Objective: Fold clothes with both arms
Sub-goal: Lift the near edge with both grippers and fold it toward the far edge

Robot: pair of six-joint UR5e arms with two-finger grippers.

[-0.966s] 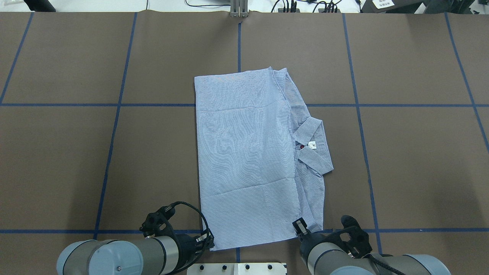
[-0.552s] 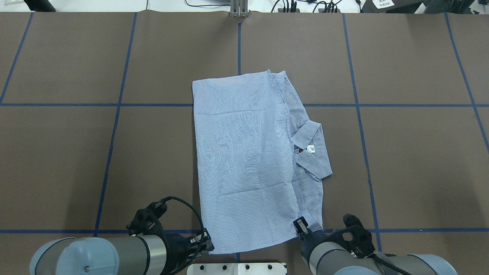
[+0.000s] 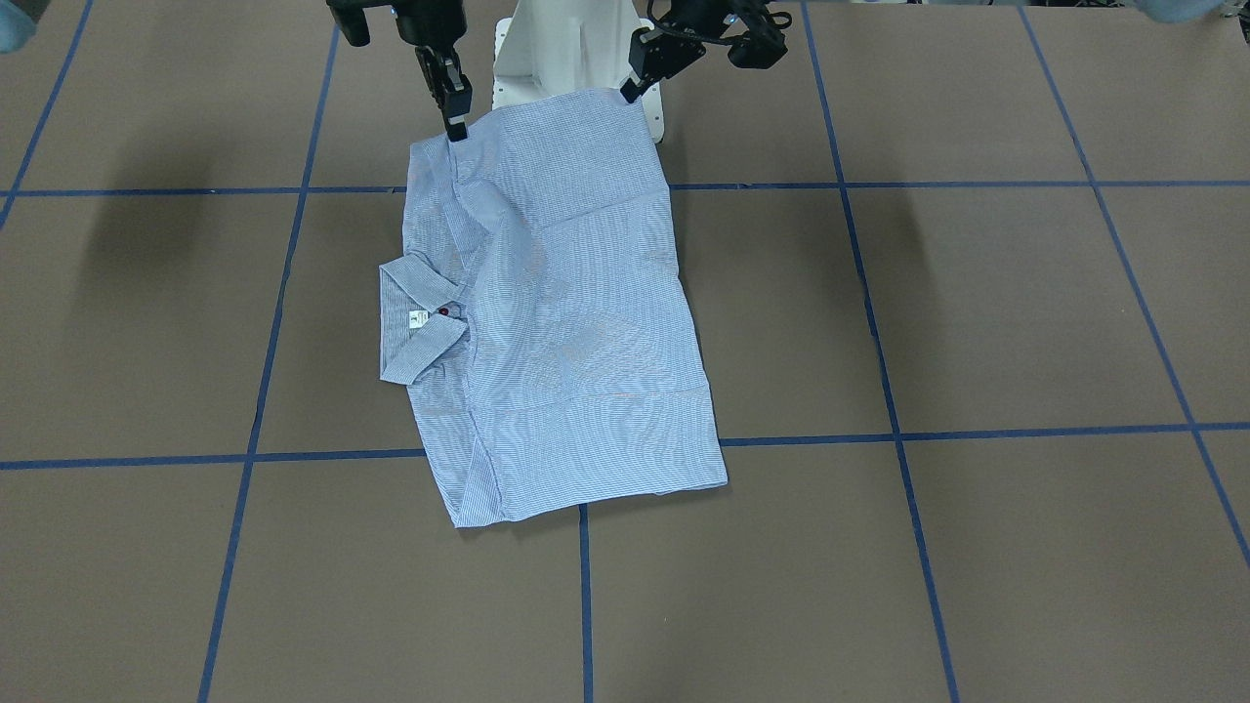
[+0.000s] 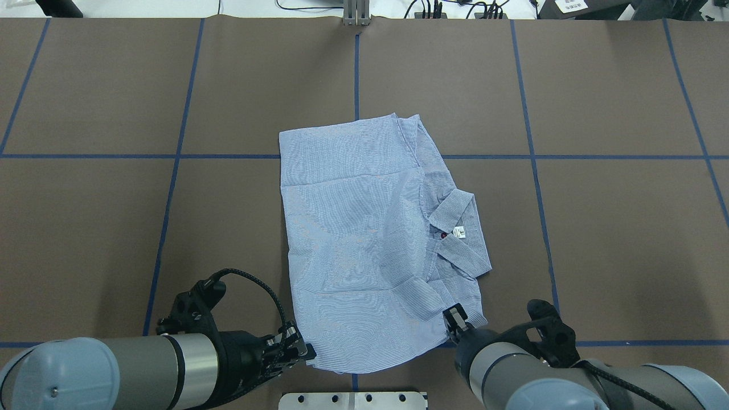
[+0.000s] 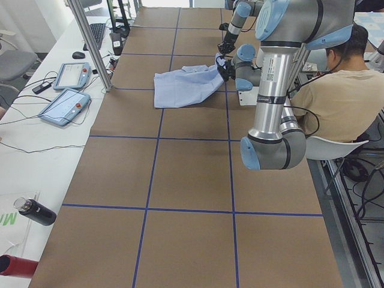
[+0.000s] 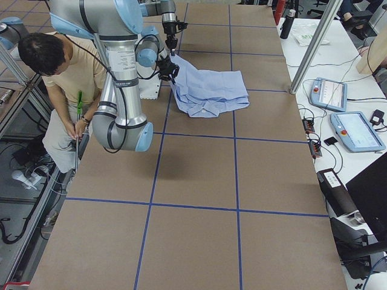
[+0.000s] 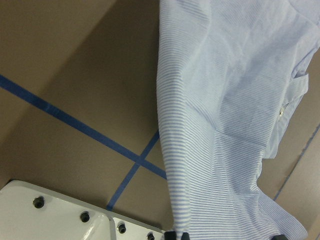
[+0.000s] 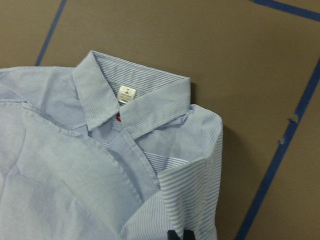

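My grippers are holding the shirt's near corners, and the shirt's far edge is lying flat. My right gripper should keep bringing its corner of the shirt over until it reaches that far edge.
The clothes are one light blue striped shirt (image 4: 364, 239), folded into a rough rectangle mid-table, with its collar and white neck tag (image 4: 459, 232) on the right. Its near edge is raised off the table and the cloth is creased. My left gripper (image 4: 300, 350) is shut on the near left corner, and in the front-facing view the same gripper (image 3: 630, 90) pinches that corner of the shirt (image 3: 557, 303). My right gripper (image 4: 454, 319) is shut on the near right corner, as the front-facing view also shows for this gripper (image 3: 455, 127). Striped fabric (image 7: 225, 125) fills the left wrist view, and the collar (image 8: 135, 105) the right wrist view.
The brown table carries a grid of blue tape lines (image 4: 171, 156). The white base plate (image 4: 353, 400) lies just below the shirt's near edge. A seated person (image 5: 336, 90) is beside the robot. Control tablets (image 5: 63, 105) and a dark bottle (image 5: 36, 211) sit on a side bench.
Both grippers have risen with the near corners. The shirt's near edge lifted, the cloth creased, and its far edge slid toward the robot. The left arm shifted left.
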